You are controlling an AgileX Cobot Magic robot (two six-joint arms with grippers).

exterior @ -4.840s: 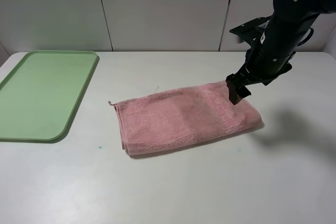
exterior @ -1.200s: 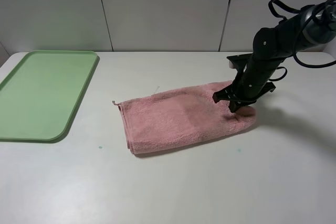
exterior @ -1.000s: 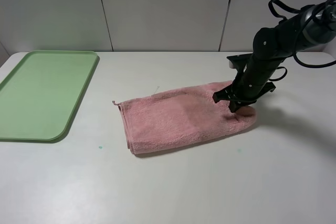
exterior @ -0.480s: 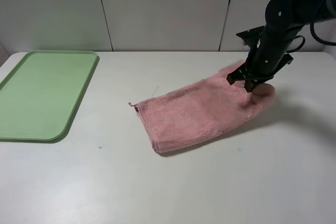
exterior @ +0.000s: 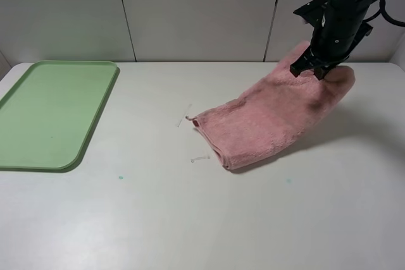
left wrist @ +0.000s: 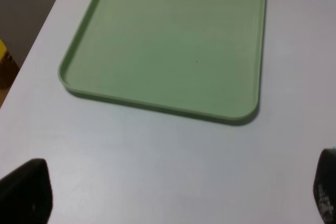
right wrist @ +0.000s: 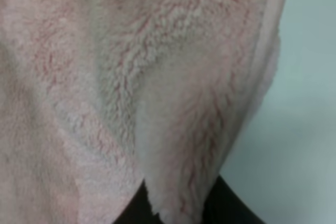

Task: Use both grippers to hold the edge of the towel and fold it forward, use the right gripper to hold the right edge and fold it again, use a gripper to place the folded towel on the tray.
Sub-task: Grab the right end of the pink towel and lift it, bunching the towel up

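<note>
I should fold its raised edge back over the towel's resting end, as the towel stretches straight from there to my right gripper and drags if pulled farther.
The pink towel, folded once, hangs slanted from its right edge, which is lifted off the table, while its left end still rests on the surface. My right gripper is shut on that raised edge, high at the right back. Pink terry towel fills most of the right wrist view, with two dark fingertips showing at the bottom, one on each side of the pinched cloth. The pale-green tray lies flat at the far left and holds nothing. In the left wrist view the tray lies ahead of my open left gripper, whose black fingertips show at the corners.
The white table stretches under everything. A grey panelled wall stands behind it. A small greenish speck marks the table between tray and towel.
My right gripper has risen and moved back to the right with the towel's right edge. The cloth's left end has slid to the right across the table.
</note>
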